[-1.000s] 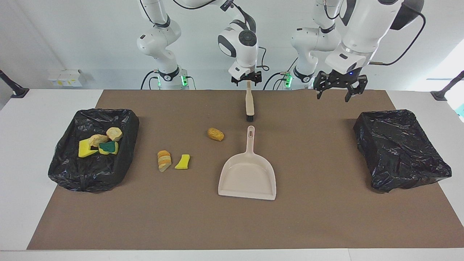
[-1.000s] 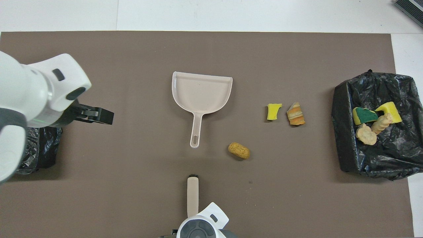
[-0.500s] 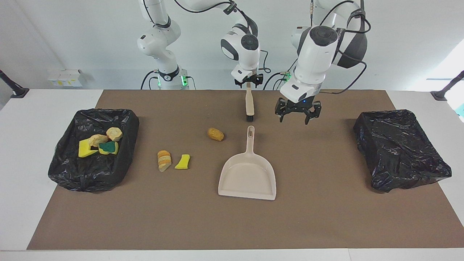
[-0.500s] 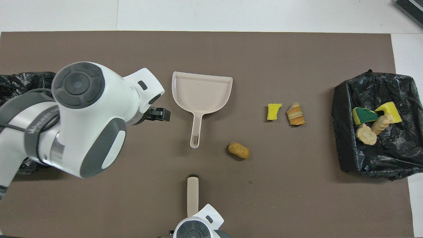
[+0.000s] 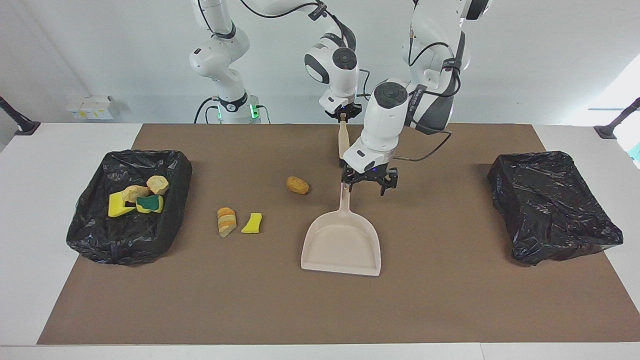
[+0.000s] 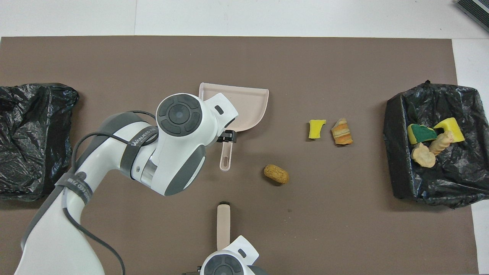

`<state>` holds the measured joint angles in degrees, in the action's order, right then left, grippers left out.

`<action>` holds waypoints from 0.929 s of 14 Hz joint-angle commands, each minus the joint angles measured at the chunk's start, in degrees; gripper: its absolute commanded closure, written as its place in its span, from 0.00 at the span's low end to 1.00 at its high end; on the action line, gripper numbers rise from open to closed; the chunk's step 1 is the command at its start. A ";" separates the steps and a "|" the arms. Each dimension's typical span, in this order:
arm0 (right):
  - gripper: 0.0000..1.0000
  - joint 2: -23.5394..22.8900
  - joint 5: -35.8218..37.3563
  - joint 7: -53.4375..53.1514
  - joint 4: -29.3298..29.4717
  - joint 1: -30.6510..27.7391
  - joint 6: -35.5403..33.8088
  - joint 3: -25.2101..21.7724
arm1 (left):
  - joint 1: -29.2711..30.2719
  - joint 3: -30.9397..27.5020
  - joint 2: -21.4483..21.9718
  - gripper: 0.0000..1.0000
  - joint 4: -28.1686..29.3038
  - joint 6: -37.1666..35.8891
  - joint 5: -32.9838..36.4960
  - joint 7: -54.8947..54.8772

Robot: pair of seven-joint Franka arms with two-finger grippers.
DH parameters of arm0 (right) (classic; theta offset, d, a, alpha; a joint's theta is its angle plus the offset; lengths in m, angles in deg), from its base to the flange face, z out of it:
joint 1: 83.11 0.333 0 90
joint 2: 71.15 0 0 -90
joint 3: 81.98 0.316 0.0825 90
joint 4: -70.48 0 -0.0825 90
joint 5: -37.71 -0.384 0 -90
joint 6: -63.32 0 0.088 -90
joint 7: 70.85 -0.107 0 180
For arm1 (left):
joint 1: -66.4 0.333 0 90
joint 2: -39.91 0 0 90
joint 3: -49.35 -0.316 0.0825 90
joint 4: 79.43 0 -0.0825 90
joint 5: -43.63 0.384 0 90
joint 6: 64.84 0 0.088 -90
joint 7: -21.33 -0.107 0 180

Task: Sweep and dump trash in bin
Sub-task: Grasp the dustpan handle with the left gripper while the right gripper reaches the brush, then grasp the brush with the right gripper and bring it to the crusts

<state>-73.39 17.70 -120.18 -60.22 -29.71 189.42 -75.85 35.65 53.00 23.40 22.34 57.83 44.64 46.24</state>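
A raised rim point(image 6: 261, 119) curves around the beige dustpan point(image 6: 244, 105). It will keep the swept trash together inside when I lift and carry the dustpan.
Three pieces of trash lie on the brown mat: an orange-brown chunk point(image 5: 297, 185) point(image 6: 276, 174), a striped bread-like chunk point(image 5: 226, 221) point(image 6: 341, 131) and a yellow sponge bit point(image 5: 252, 223) point(image 6: 316, 128). Several more scraps point(image 5: 137, 197) point(image 6: 431, 141) sit in the black-lined bin point(image 5: 100, 240) point(image 6: 397, 168) at the right arm's end. My right gripper point(image 5: 343, 116) is shut on the handle end of the beige brush point(image 5: 343, 142) point(image 6: 223, 225). My left gripper point(image 5: 370, 184) hangs open, low over the handle of the beige dustpan point(image 5: 342, 240) point(image 6: 248, 103).
A second black-lined bin point(image 5: 555, 205) point(image 6: 34, 137) stands at the left arm's end of the mat, with nothing showing in it. The left arm's wrist covers part of the dustpan in the overhead view.
The left arm swung in from the bin at its own end and came down over the dustpan handle. The right gripper closed on the brush handle. The trash has not moved.
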 commanded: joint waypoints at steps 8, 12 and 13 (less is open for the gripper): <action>1.00 8.73 -1.44 3.71 0.80 -10.50 -20.69 -0.33 | -4.30 -0.92 -2.48 0.00 2.29 4.24 -0.48 4.53; 1.00 14.44 -0.30 9.94 0.80 -19.10 -29.40 -0.50 | -5.45 -0.83 -1.60 0.09 3.87 3.28 -0.48 4.62; 1.00 15.15 0.75 12.31 0.89 -21.47 -30.98 -0.51 | -5.54 -0.83 -1.60 0.27 3.87 3.19 -0.48 4.62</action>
<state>-61.03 17.86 -112.13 -58.52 -47.17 160.97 -76.71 31.30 53.07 20.20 24.25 60.67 44.64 50.31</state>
